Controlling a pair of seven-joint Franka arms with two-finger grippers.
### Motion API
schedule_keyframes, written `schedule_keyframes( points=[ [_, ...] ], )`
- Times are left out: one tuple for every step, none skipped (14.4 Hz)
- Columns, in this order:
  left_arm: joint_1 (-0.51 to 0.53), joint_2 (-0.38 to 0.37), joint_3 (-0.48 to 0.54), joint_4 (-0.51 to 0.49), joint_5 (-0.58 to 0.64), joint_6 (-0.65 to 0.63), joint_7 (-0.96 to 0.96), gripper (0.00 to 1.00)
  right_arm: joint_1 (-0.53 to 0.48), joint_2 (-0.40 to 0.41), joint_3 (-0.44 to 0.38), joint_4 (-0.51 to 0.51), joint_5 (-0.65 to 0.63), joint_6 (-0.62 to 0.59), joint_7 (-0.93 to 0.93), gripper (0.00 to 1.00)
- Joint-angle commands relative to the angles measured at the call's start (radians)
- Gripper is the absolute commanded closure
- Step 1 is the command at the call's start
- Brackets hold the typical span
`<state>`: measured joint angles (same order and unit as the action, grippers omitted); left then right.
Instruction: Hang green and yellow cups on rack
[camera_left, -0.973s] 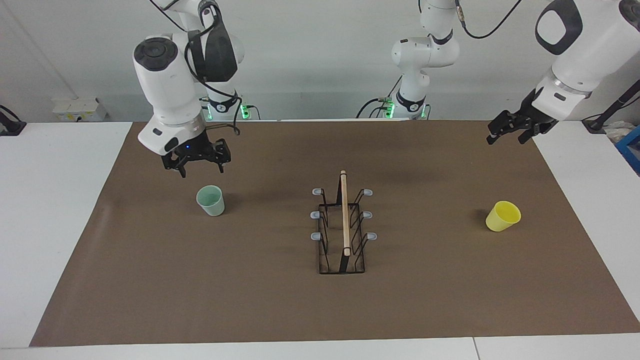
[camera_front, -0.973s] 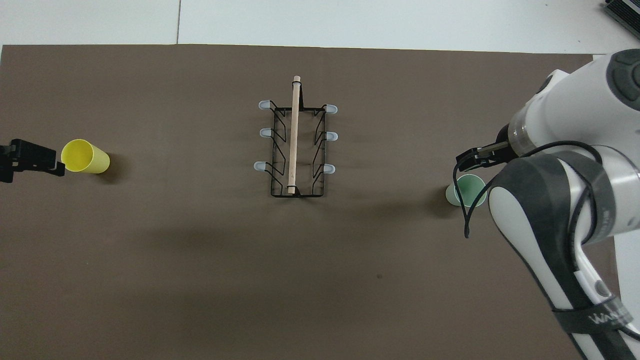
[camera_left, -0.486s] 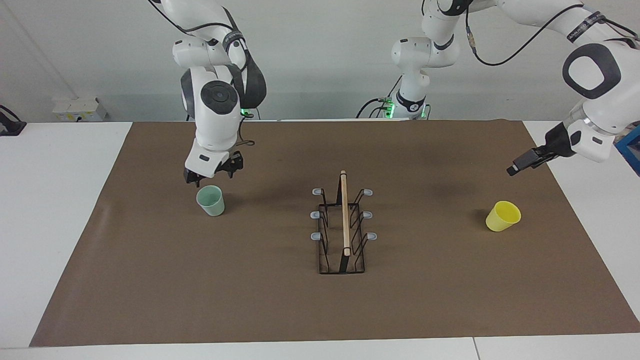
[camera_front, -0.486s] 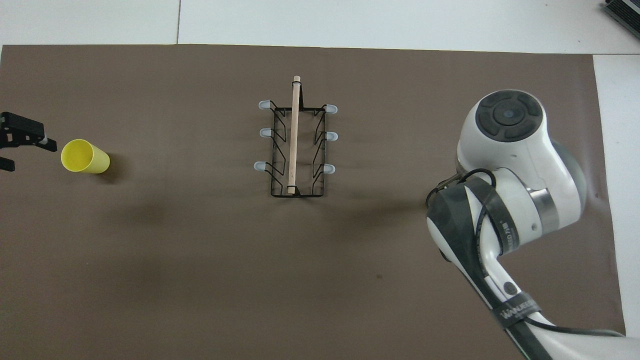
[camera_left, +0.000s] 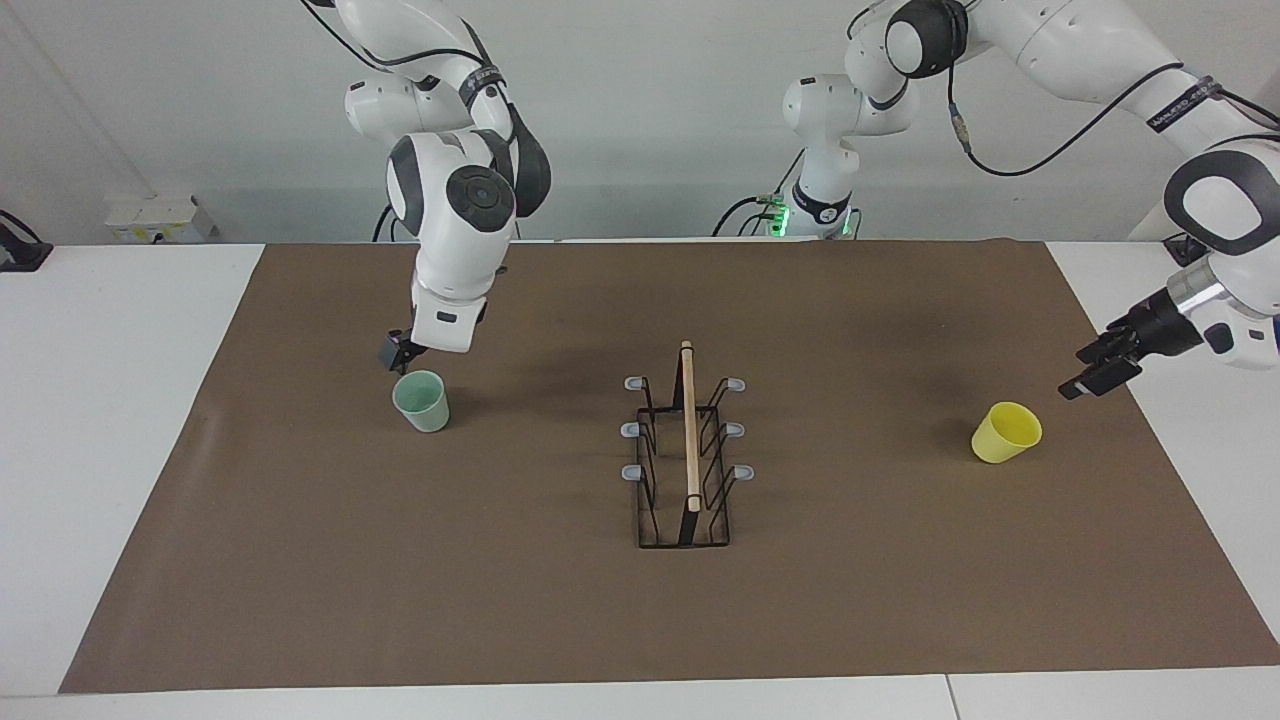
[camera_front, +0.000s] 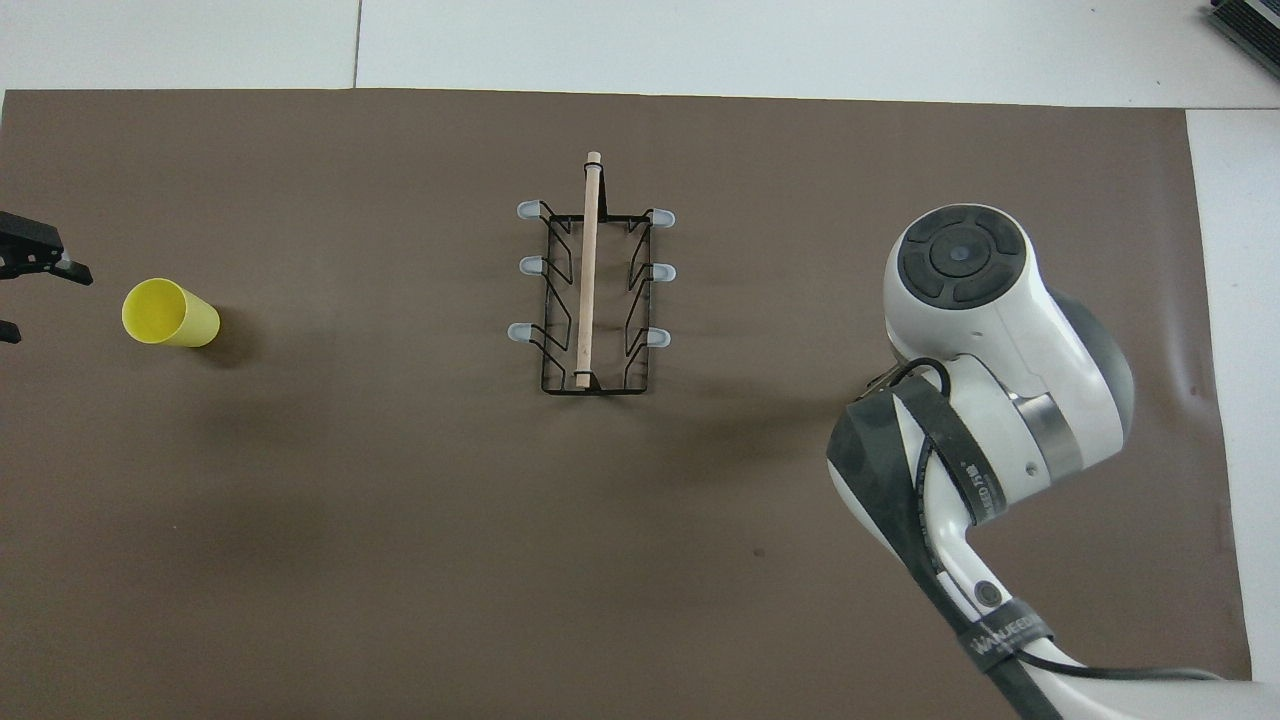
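My right gripper is pointing down above the green cup's rim, so next I swing it low and grab the cup's side from the rack's side.
The pale green cup stands mouth up on the brown mat toward the right arm's end. In the overhead view the right arm hides it. My right gripper hangs just over the cup's rim, mostly hidden by its own wrist. The yellow cup stands mouth up toward the left arm's end. My left gripper is open, well up over the mat's edge beside the yellow cup and apart from it. The black wire rack, with wooden top bar and grey-tipped pegs, stands mid-mat, bare.
The brown mat covers most of the white table. The right arm's bulky wrist looms over the mat at its end of the table. Open mat lies between each cup and the rack.
The right arm has turned its wrist and brought its gripper in and down over the green cup. The left gripper has dropped lower, toward the mat's edge beside the yellow cup.
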<state>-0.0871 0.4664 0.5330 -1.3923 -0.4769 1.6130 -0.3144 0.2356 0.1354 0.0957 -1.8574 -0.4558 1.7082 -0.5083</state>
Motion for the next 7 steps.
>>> schedule_keyframes(
  points=[
    [-0.008, 0.124, 0.102, 0.076, -0.116, 0.02, -0.081, 0.0, 0.034, -0.034, -0.002, -0.042, -0.119, -0.009, -0.23, 0.0],
    [-0.003, 0.147, 0.11, 0.076, -0.139, 0.031, -0.095, 0.0, 0.04, -0.025, -0.001, -0.046, -0.166, 0.008, -0.298, 0.0],
    [0.003, 0.164, 0.11, 0.072, -0.153, 0.041, -0.116, 0.0, 0.056, -0.016, -0.001, -0.065, -0.213, 0.048, -0.378, 0.0],
    [0.013, 0.17, 0.11, 0.065, -0.175, 0.044, -0.13, 0.0, 0.082, -0.001, -0.002, -0.08, -0.248, 0.069, -0.403, 0.0],
    [0.017, 0.179, 0.111, 0.058, -0.201, 0.048, -0.173, 0.0, 0.1, 0.021, -0.002, -0.079, -0.273, 0.071, -0.397, 0.0],
    [0.018, 0.181, 0.113, 0.044, -0.218, 0.073, -0.207, 0.0, 0.105, 0.033, -0.002, -0.08, -0.288, 0.074, -0.389, 0.0],
    [0.017, 0.181, 0.113, 0.017, -0.241, 0.108, -0.241, 0.0, 0.106, 0.047, -0.002, -0.083, -0.303, 0.079, -0.38, 0.0]
  ],
)
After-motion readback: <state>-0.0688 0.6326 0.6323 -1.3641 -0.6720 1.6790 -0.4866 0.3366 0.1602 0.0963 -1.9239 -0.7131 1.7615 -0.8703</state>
